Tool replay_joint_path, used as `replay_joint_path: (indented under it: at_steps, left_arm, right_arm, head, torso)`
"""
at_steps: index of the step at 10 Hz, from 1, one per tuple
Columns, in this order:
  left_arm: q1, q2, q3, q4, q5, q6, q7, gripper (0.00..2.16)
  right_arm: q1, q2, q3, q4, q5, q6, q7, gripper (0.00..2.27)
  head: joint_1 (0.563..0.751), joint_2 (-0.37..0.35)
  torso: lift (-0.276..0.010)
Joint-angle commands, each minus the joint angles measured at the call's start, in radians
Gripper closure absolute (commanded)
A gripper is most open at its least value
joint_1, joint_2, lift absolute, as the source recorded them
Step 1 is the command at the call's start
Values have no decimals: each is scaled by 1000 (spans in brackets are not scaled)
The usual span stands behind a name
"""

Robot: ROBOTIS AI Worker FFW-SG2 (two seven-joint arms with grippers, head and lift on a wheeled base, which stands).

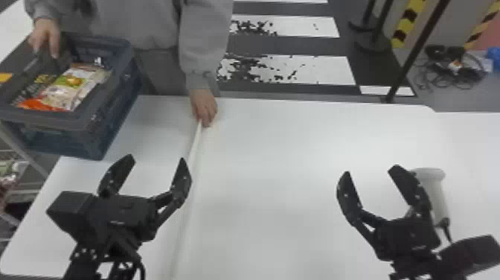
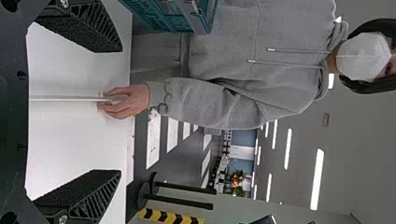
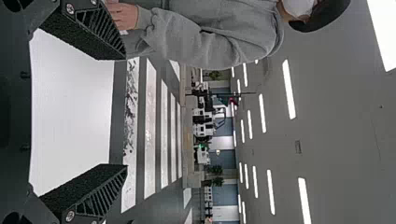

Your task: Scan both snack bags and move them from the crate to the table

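The orange snack bag is the highest one in the crate's open top (image 1: 74, 83). It will come loose when I lift it, and another bag will stay behind.
My left gripper (image 1: 148, 164) stands open above the table's left part, nothing between its fingers; in the left wrist view the left gripper (image 2: 119, 110) is spread wide. Over the right part, my right gripper (image 1: 368, 173) is open too, and the right gripper (image 3: 126, 112) in its wrist view holds nothing. A dark blue crate (image 1: 108, 111) is at the table's far left corner, with snack bags (image 1: 70, 85) lying inside, one partly over another. The white scanner (image 1: 433, 190) stands just right of the right gripper, partly behind its finger. The table (image 1: 275, 156) is white.
A person's hand (image 1: 46, 35) is at the crate's rim. The other hand (image 1: 204, 108) touches a raised pale strip (image 1: 193, 149) running across the table toward me. Behind the table, posts (image 1: 413, 48) stand on the floor, with cables (image 1: 446, 70) lying at the right.
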Motion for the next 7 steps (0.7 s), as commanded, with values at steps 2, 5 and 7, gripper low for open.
replay_joint_path:
  at_steps: [2,5,7]
  left_arm:
    - [-2,2,0,0,5,2,0,63]
    - [-6,3,0,0,5,2,0,63]
    - [-9,3,2,2,6,2,-2,63]
  right_arm:
    - [-1,0,2,-3,2,3,0,103]
    - [-7,0,4,-3,0,9,0,103]
    - [-10,2,5,-3,2,12,0,103]
  head:
    - [695,7]
    - [695,9]
    - [695,9]
  torso:
    - [-88]
    - [-88]
    - [-88]
